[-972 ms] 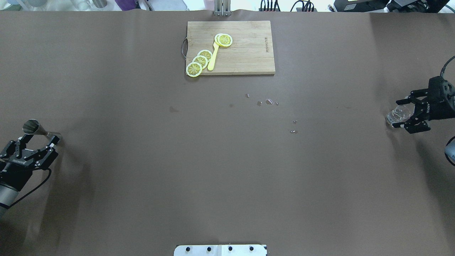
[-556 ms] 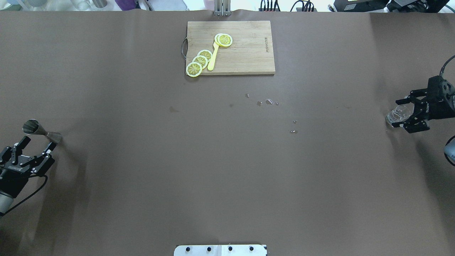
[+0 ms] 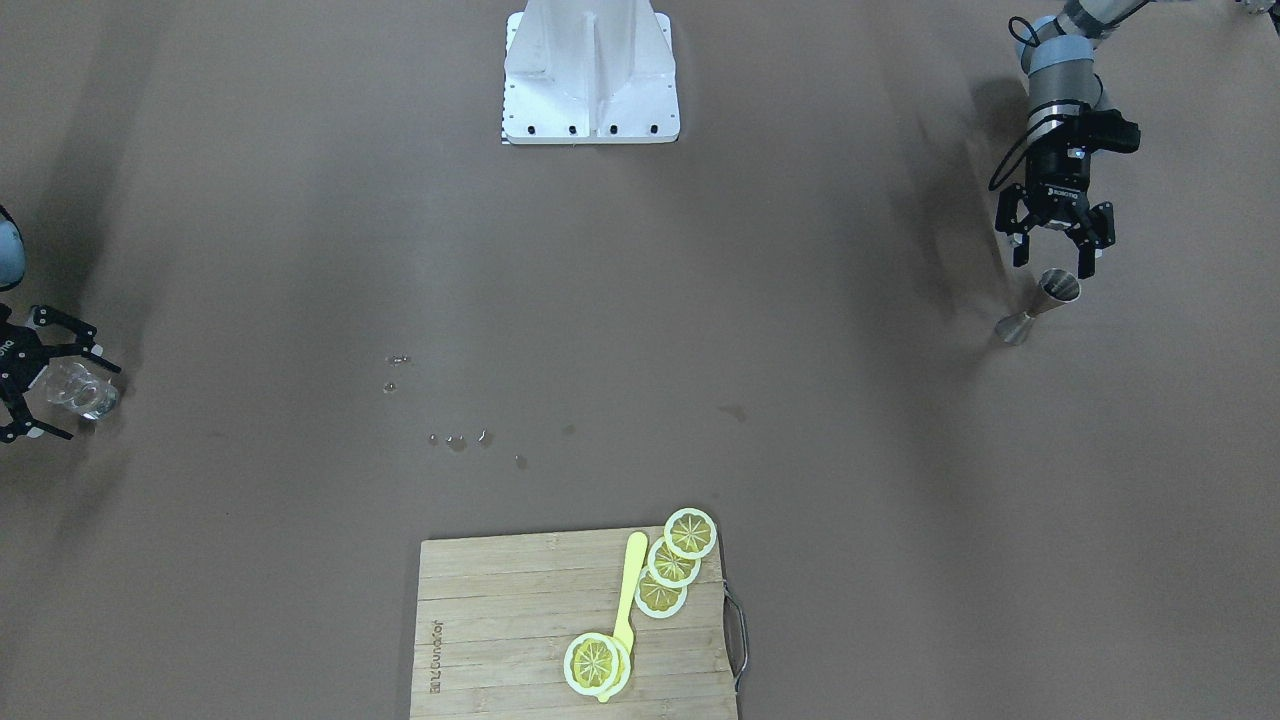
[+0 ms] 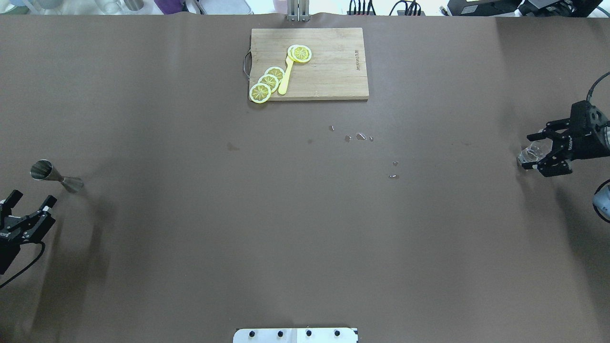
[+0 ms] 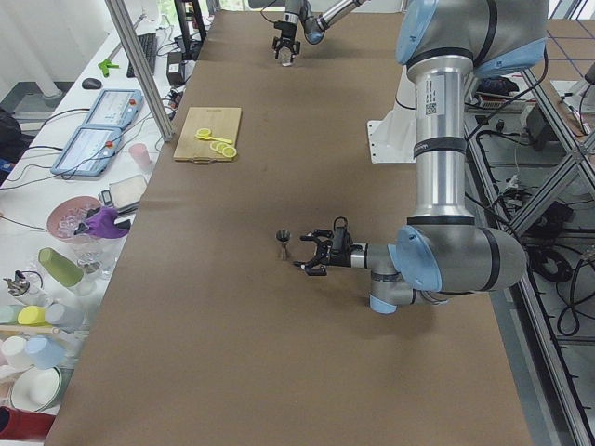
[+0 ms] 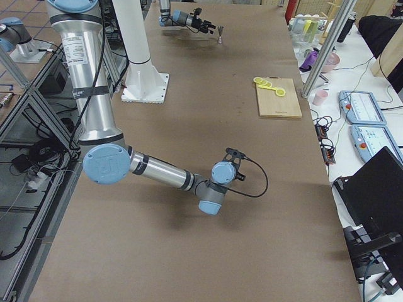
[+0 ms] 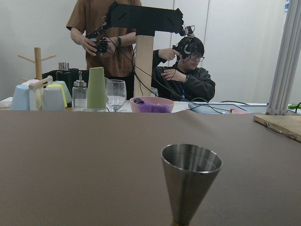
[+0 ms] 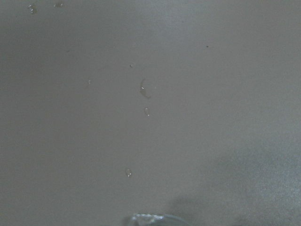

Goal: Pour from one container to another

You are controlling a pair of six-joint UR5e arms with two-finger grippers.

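Observation:
Small droplets [image 3: 457, 442] are on the centre of the table, so I expect the clear glass [image 3: 84, 390] to have liquid in it and to drip some past the steel jigger when I pour.
The steel jigger [image 4: 55, 176] stands upright on the brown table at the far left, also seen as jigger [image 3: 1040, 305] and close up as jigger [image 7: 190, 183]. My left gripper [image 4: 31, 198] is open and empty, just nearer the robot than the jigger and clear of it; it shows too as left gripper [image 3: 1052, 260]. The clear glass [image 4: 529, 154] sits at the far right, glass [image 3: 80, 390], between the spread fingers of my right gripper [image 4: 528, 152], which is open. In the right wrist view only the glass rim [image 8: 150, 218] shows.
A wooden cutting board [image 4: 333, 66] with lemon slices [image 4: 267, 83] and a yellow utensil lies at the far middle. Small droplets [image 4: 361, 137] dot the table centre. The robot's base plate [image 4: 295, 335] is at the near edge. Two people and cups [image 7: 42, 96] are beyond the table's far edge.
My left gripper has drawn back toward the robot, away from the jigger, which stays standing. The right gripper shifted only slightly around the glass.

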